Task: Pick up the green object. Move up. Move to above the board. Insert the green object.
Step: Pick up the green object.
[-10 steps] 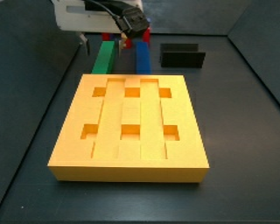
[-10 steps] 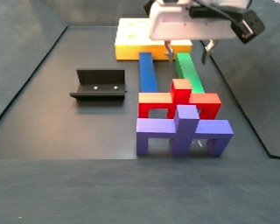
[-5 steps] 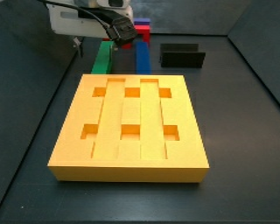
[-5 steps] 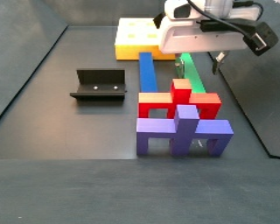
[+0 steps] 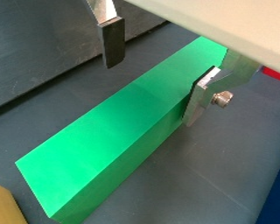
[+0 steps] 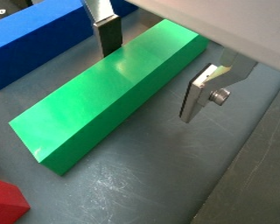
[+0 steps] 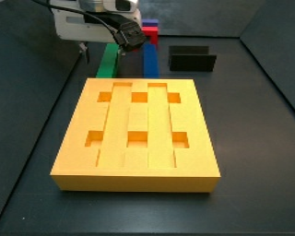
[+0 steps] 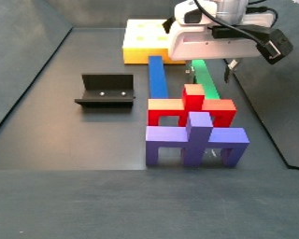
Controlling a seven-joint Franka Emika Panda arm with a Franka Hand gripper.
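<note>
The board's long groove (image 7: 114, 127) looks shallow against the thick green object (image 7: 108, 61), so the green object will stick up above the board when I insert it.
The green object (image 7: 108, 63) is a long green bar lying flat on the dark floor just behind the board (image 7: 137, 171), a thick orange-yellow slab with grooves and square holes. It also shows in a side view (image 8: 208, 82) and in both wrist views (image 5: 119, 149) (image 6: 108, 96). My gripper (image 7: 110, 43) (image 8: 211, 65) hangs over the bar's middle, open. In both wrist views (image 5: 157, 74) (image 6: 152, 66) one silver finger (image 5: 112, 44) stands on each long side of the bar, the one facing the blue bar right against it, the other apart from it. Nothing is held.
A blue bar (image 6: 31, 39) (image 8: 157, 79) lies parallel beside the green one. Red (image 8: 196, 103) and purple (image 8: 190, 140) pieces stand at the bars' end away from the board. The fixture (image 7: 192, 59) (image 8: 105, 91) stands on the floor on the blue bar's other side.
My gripper has moved slightly sideways over the green bar and come a little lower. The bars and the board have not moved.
</note>
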